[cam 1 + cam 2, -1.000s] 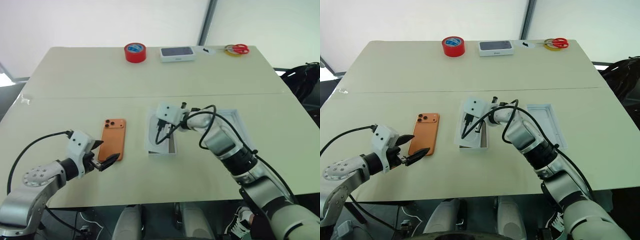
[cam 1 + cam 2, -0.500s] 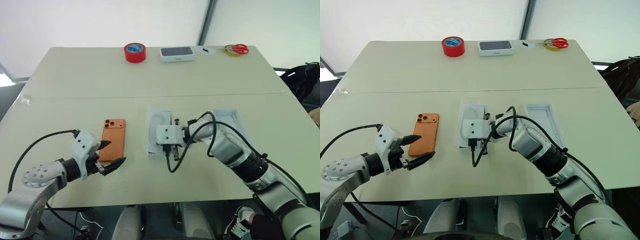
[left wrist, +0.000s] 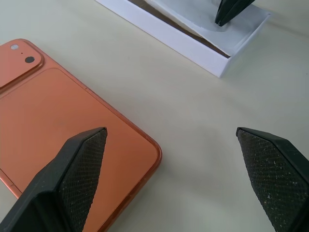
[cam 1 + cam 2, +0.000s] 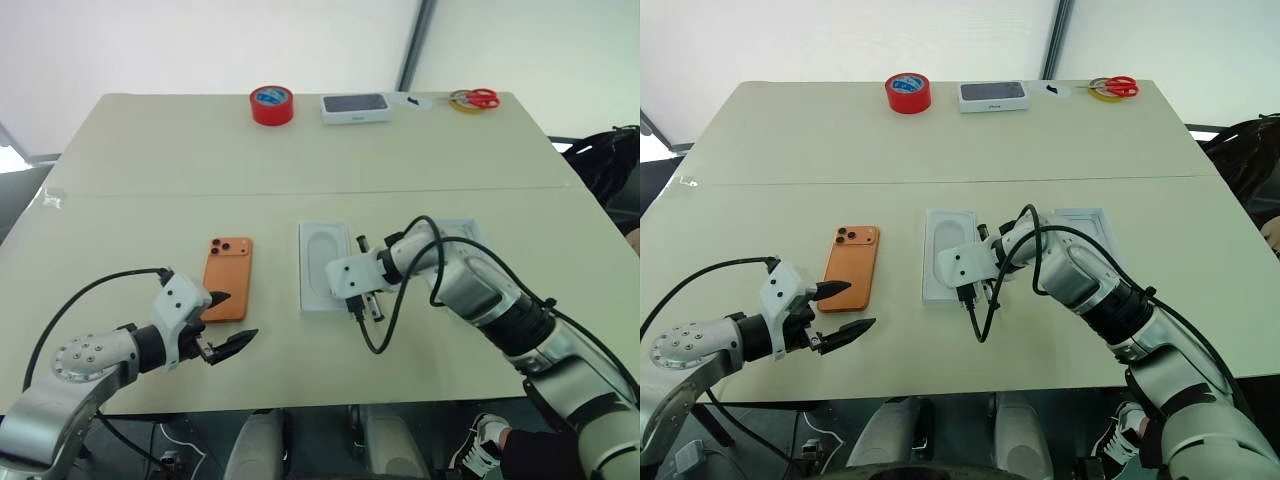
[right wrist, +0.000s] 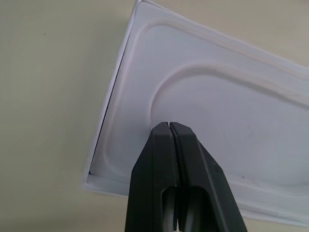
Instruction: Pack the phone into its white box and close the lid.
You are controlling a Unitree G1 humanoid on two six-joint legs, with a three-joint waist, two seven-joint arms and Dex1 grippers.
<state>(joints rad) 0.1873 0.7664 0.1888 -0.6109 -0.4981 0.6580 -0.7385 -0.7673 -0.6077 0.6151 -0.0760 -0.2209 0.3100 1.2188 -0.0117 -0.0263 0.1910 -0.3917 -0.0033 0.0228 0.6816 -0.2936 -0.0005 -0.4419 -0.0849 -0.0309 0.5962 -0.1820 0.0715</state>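
Note:
I expect the orange phone (image 4: 229, 279) to lie flat across the insert when I lower it into the box, because the box's oval hollow (image 4: 323, 255) is narrower than the phone.
The orange phone (image 4: 227, 265) lies back up on the table, left of the white box (image 4: 304, 268). A white insert (image 5: 231, 96) with an oval recess sits in the box, its left edge still raised. My left gripper (image 4: 232, 320) is open just in front of the phone's near end, one fingertip (image 3: 91, 140) over its corner. My right gripper (image 5: 169, 125) is shut, empty, tip over the insert near the box's near right corner; I cannot tell whether it touches. The lid (image 4: 1087, 221) lies inside up behind my right arm, partly hidden.
Along the table's far edge stand a red tape roll (image 4: 271, 104), a white box with a dark phone picture (image 4: 355, 107) and red-handled scissors (image 4: 476, 97). A loose black cable (image 4: 385, 330) hangs from my right wrist over the table.
My right gripper has swung from the box's far end back to its near right corner and rolled. The insert, tilted before, now lies nearly flat, its left edge still raised. My left gripper has edged right.

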